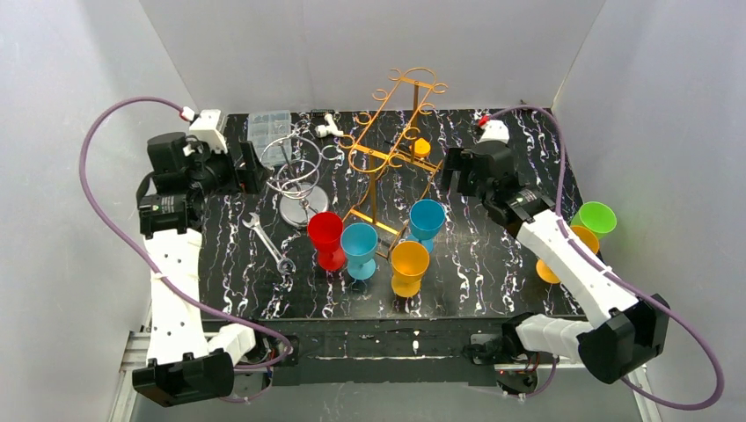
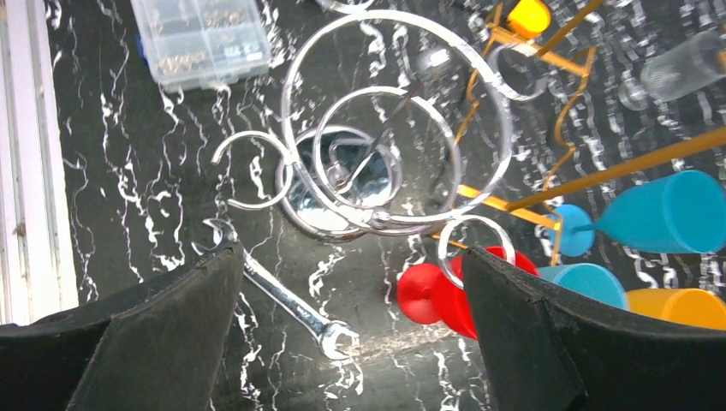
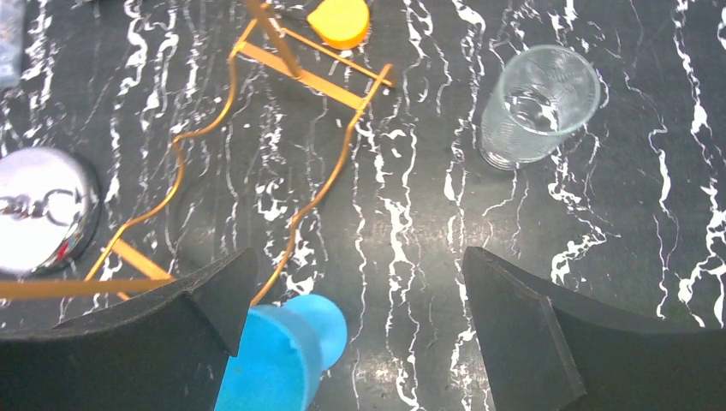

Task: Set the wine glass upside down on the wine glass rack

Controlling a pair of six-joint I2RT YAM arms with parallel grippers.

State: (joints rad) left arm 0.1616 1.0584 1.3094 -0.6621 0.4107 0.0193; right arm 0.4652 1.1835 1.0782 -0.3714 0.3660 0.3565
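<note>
I should continue to move my right gripper toward the front orange glass's rim (image 1: 410,255), since that rim is clear of the blue glass, and then close the gripper across the orange glass's exposed side (image 1: 427,260).
The orange wire wine glass rack (image 1: 391,149) stands at the middle back of the table. Several plastic wine glasses stand upright in front of it: red (image 1: 326,239), light blue (image 1: 359,249), blue (image 1: 427,224) and orange (image 1: 409,266). A green one (image 1: 594,220) and another orange one (image 1: 547,268) stand at the right edge, by the right arm. My left gripper (image 1: 251,167) hangs open over a silver ring stand (image 2: 377,171), holding nothing. My right gripper (image 1: 450,180) is open and empty above the table right of the rack; the blue glass (image 3: 278,360) shows beside its left finger.
A wrench (image 1: 270,243) lies left of the red glass. A clear parts box (image 1: 268,126) and a small white piece (image 1: 327,127) sit at the back. A clear tumbler (image 3: 535,107) stands right of the rack. White walls enclose the table on three sides.
</note>
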